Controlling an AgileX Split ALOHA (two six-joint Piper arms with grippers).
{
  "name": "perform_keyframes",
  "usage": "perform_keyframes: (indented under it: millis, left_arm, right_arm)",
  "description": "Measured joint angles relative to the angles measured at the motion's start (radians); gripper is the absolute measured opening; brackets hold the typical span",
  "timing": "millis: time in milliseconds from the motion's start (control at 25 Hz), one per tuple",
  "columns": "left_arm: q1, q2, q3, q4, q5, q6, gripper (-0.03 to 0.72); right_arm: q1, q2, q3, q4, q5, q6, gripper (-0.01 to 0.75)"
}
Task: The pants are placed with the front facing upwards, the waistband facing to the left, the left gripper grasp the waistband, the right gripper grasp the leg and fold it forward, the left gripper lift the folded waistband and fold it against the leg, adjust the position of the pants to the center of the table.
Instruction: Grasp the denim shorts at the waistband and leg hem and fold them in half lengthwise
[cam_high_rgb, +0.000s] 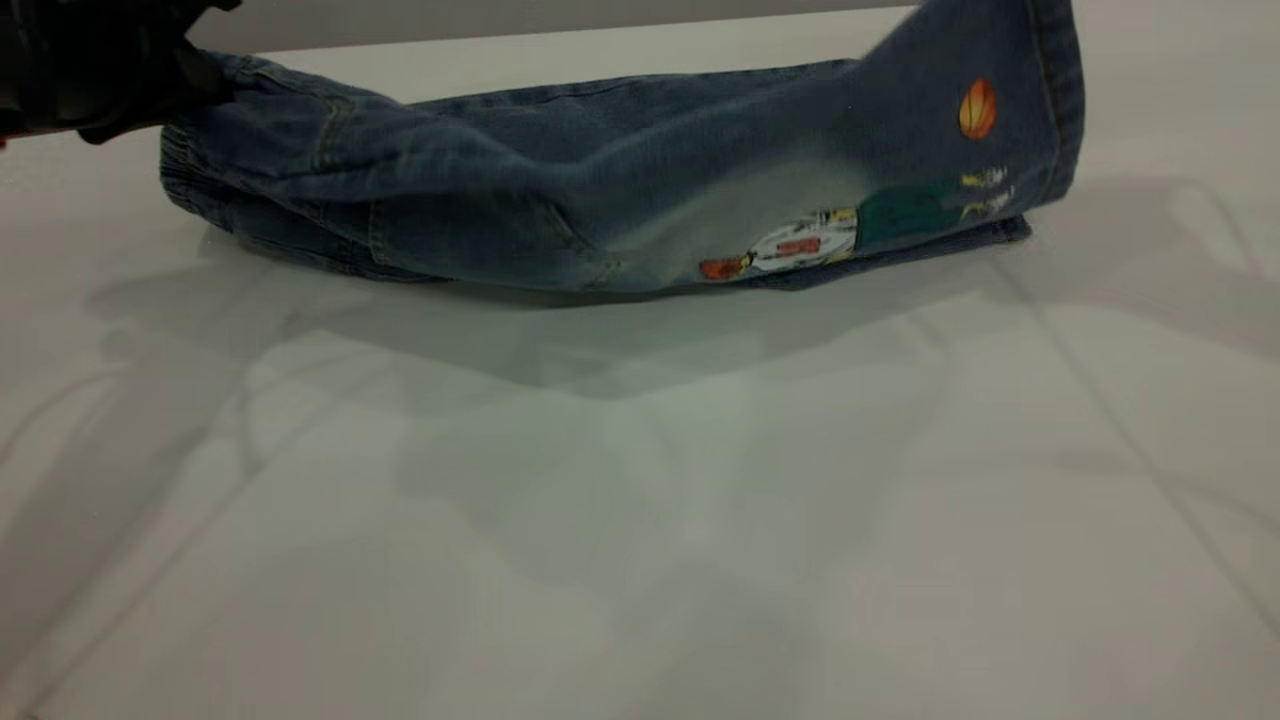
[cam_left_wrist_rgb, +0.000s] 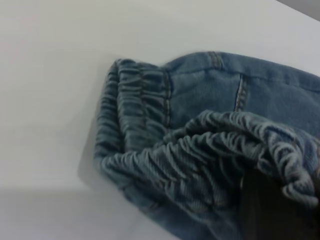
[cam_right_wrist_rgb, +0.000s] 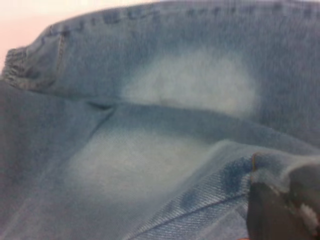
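Note:
The lifted leg (cam_high_rgb: 792, 180) is stretched out along the lower leg (cam_high_rgb: 998, 233). My right gripper should bring the pants' hem down next and let go of it once the legs lie together.
The blue denim pants (cam_high_rgb: 600, 190) lie across the far part of the table (cam_high_rgb: 640, 520), with the puckered waistband (cam_high_rgb: 185, 185) at the left. My left gripper (cam_high_rgb: 195, 85) is at the far left, shut on the waistband's upper layer and holding it a little above the lower layer. In the left wrist view the ruched waistband (cam_left_wrist_rgb: 200, 150) drapes over one dark finger (cam_left_wrist_rgb: 265, 210). At the right, the leg (cam_high_rgb: 1000, 60) rises up out of the exterior view. In the right wrist view my right gripper (cam_right_wrist_rgb: 282, 212) is shut on the leg's hem (cam_right_wrist_rgb: 235, 175), below the pale faded ovals.
A coloured print (cam_high_rgb: 800, 245) and an orange patch (cam_high_rgb: 977, 108) mark the lifted leg. Bare white tabletop stretches in front of the pants toward the near edge. The table's far edge (cam_high_rgb: 560, 35) runs just behind the pants.

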Motion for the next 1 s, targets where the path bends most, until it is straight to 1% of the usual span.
perform_keyframes:
  millis: [200,360,440,1000]
  left_arm:
    - [-0.010,0.060,-0.067,0.000,-0.001,0.000,0.123]
    - [-0.010,0.075,-0.102,0.000,-0.004,0.000,0.123]
    - [-0.010,0.081,-0.118,0.000,-0.024,0.001,0.123]
    - [-0.010,0.235,-0.287,0.003,-0.032,0.023,0.123]
  right_arm:
    - [0.001,0.037,-0.062,0.002,0.004,-0.005,0.013]
    - [0.001,0.104,-0.115,0.042,0.010,-0.056,0.013]
    - [0.001,0.140,-0.148,0.054,0.013,-0.077,0.013]
    - [0.001,0.349,-0.378,0.059,0.030,-0.078,0.014]
